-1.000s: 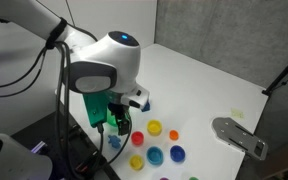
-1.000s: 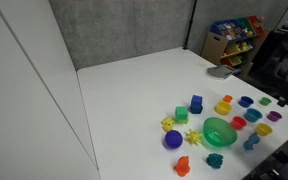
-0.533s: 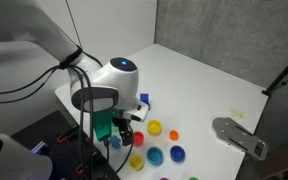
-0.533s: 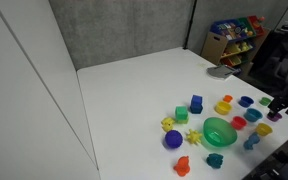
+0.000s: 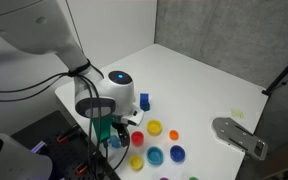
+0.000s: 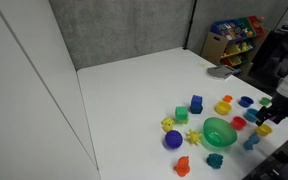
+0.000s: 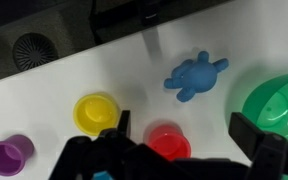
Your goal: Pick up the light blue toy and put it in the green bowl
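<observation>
The light blue toy (image 6: 252,142) is lying clear of the green bowl and red cup, so my gripper should stay open and go next toward its body (image 7: 195,76) until the fingers are on either side of it.
The light blue toy (image 7: 196,75) lies on the white table in the wrist view, beyond my fingertips and just left of the green bowl (image 7: 280,100). The bowl also shows in an exterior view (image 6: 220,131), with the pale blue toy (image 6: 251,143) to its right. My gripper (image 7: 184,135) is open and empty, its two dark fingers straddling a small red cup (image 7: 167,143). It hangs low over the cups at the table's edge (image 6: 269,108). In an exterior view my arm (image 5: 109,100) hides most of the bowl.
A yellow cup (image 7: 96,112) and a purple cup (image 7: 9,155) sit left of the red cup. A dark blue block (image 6: 196,103), small green block (image 6: 181,115), blue ball (image 6: 173,139) and yellow star (image 6: 193,137) lie left of the bowl. A grey fixture (image 5: 239,135) is at the edge of the table, on top of it.
My arm has come down toward the table over the cups, and the gripper has moved into an exterior view from the right edge. The toys and bowl have not moved.
</observation>
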You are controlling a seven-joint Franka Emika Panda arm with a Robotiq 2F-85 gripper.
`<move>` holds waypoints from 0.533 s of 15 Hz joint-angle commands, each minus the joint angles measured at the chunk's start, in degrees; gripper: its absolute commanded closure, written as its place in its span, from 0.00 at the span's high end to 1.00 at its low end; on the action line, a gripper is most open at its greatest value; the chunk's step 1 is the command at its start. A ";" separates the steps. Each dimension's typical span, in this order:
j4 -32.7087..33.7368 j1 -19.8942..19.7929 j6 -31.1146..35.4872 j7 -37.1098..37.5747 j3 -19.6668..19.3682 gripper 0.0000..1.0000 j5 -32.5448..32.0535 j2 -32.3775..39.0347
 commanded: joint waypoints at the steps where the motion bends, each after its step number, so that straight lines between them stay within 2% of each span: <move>1: 0.21 -1.84 2.60 -3.64 4.45 1.00 7.59 2.86; 4: 0.30 -3.35 4.02 -6.57 7.97 1.00 13.51 4.90; 8: 0.41 -5.01 6.82 -8.86 10.17 1.00 17.06 7.76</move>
